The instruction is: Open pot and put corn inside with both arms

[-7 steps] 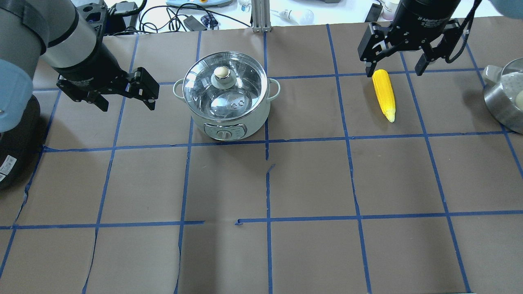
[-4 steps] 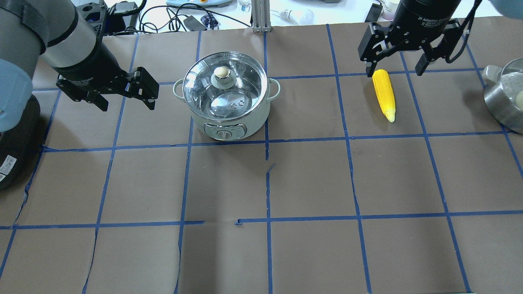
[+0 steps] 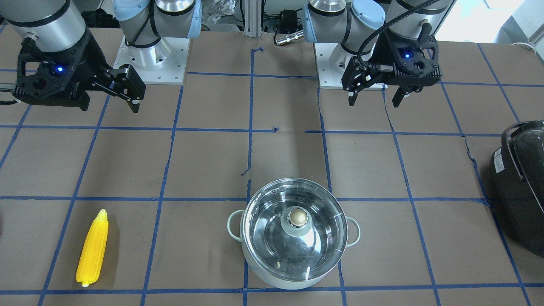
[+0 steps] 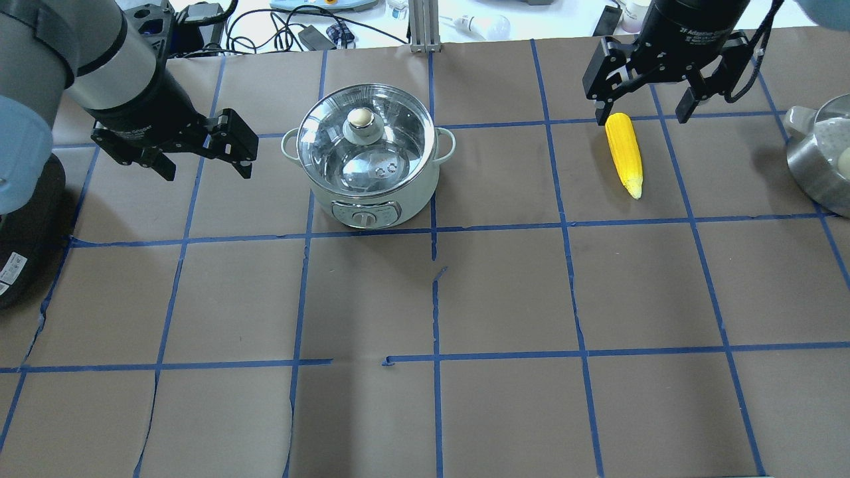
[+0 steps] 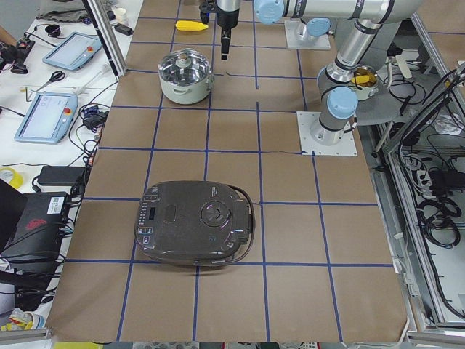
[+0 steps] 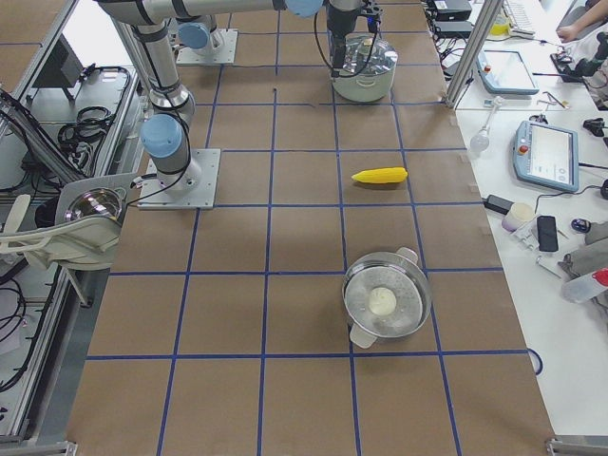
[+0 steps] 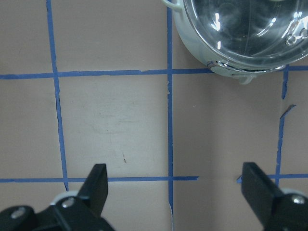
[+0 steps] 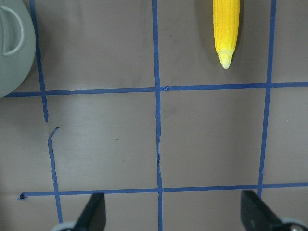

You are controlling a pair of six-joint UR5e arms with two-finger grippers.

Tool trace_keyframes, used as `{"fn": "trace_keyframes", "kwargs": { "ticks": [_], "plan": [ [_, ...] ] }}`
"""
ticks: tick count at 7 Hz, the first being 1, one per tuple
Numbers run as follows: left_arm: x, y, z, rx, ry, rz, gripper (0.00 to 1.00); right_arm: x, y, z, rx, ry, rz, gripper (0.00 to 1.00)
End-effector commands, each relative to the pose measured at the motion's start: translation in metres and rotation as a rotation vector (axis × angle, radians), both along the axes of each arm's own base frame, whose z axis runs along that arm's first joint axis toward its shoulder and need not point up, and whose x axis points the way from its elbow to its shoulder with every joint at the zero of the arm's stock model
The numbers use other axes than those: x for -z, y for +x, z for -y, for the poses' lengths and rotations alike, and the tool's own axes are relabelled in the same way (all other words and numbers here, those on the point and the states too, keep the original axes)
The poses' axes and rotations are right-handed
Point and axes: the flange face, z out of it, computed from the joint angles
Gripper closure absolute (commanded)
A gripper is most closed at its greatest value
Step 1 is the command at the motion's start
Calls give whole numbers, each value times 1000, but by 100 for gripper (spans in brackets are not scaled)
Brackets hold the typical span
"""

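The yellow corn (image 3: 93, 248) seems shorter than the pot's wide opening (image 3: 294, 229), so it should fit all the way inside when the robot lowers it in.
The pot (image 4: 367, 174) stands at the table's far middle-left, mint-green, with its glass lid (image 4: 392, 143) and brass knob (image 4: 360, 118) on. It also shows in the front view (image 3: 294, 255) and the left wrist view (image 7: 245, 33). The yellow corn (image 4: 625, 154) lies flat on the table at the far right, pale tip towards the robot, and shows in the front view (image 3: 92, 248) and the right wrist view (image 8: 226, 29). My left gripper (image 4: 207, 171) hangs open and empty, left of the pot. My right gripper (image 4: 639, 118) hangs open and empty on the near side of the corn.
A black rounded appliance (image 3: 520, 187) sits at the table's left end. A second steel pot (image 4: 823, 159) stands at the right edge. Cables and devices (image 4: 299, 26) lie beyond the far edge. Blue tape lines grid the brown table (image 4: 438, 299).
The right gripper has not moved. The left gripper, pot and corn have not moved.
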Motion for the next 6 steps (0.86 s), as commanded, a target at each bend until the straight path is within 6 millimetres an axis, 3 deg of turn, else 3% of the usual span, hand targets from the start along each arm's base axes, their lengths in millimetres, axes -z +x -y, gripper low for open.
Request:
{"fn": "trace_keyframes", "kwargs": {
  "ticks": [1,3,4,5,6],
  "plan": [
    [0,0,-1,0,0,-1,0,1,-1,0,-3,5,-1,0],
    [0,-1,-2,0,4,-2,0,3,-15,7,8,-2,-1,0],
    [8,-3,5,2,20,-1,0,15,-34,21,40,8,6,0],
    [11,0,21,-27,12,-1,0,37,-57,42,79,-1,6,0],
    [20,-1,53,-68,14,-10,0,72,-74,61,102,-10,3,0]
  ]
}}
